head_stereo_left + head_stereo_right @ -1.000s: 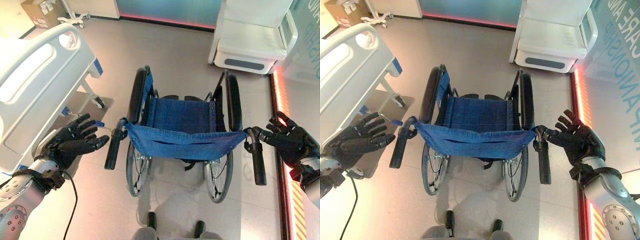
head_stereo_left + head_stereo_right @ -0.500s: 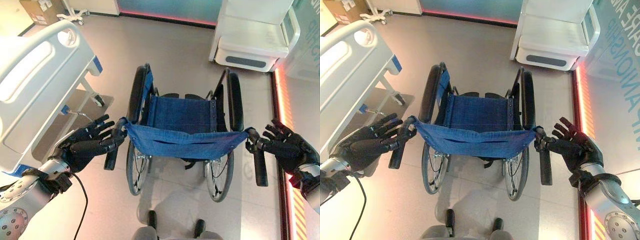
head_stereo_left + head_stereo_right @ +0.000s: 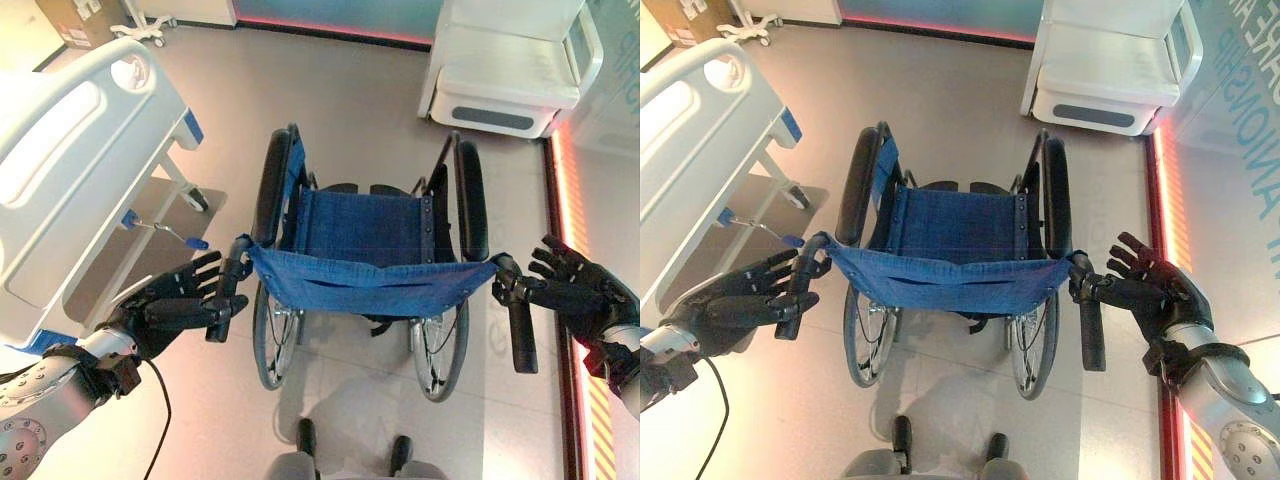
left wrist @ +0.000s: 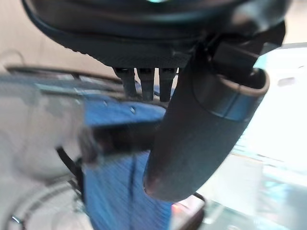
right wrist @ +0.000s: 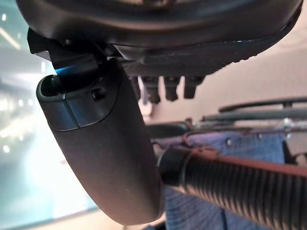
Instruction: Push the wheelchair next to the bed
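The wheelchair (image 3: 370,283) will stay open and roll as one when I push, because the blue cloth seat (image 3: 363,226) is spread wide between its armrests.
The wheelchair (image 3: 360,235), with blue cloth seat and backrest, stands in front of me, facing away. Its left push handle (image 3: 215,330) has my left hand (image 3: 150,315) against it, open, the straight fingers reaching across the grip. In the left wrist view the thumb (image 4: 201,129) stands beside the blurred handle (image 4: 120,141). My right hand (image 3: 590,300) is open with fingers spread, the tip of its thumb at the top of the right push handle (image 3: 520,340). The ribbed grip (image 5: 240,184) lies just past the thumb (image 5: 110,153) in the right wrist view. The white bed (image 3: 70,160) stands to the left.
A white padded unit (image 3: 510,70) stands at the far right by a red-lit floor strip (image 3: 560,190). A cardboard box (image 3: 70,20) and a wheeled stand base (image 3: 145,30) are at the far left. Open floor lies ahead of the wheelchair, between bed and unit.
My left hand has moved right and down from beside the bed onto the left push handle. The right hand has shifted slightly at the right handle. The wheelchair stays put.
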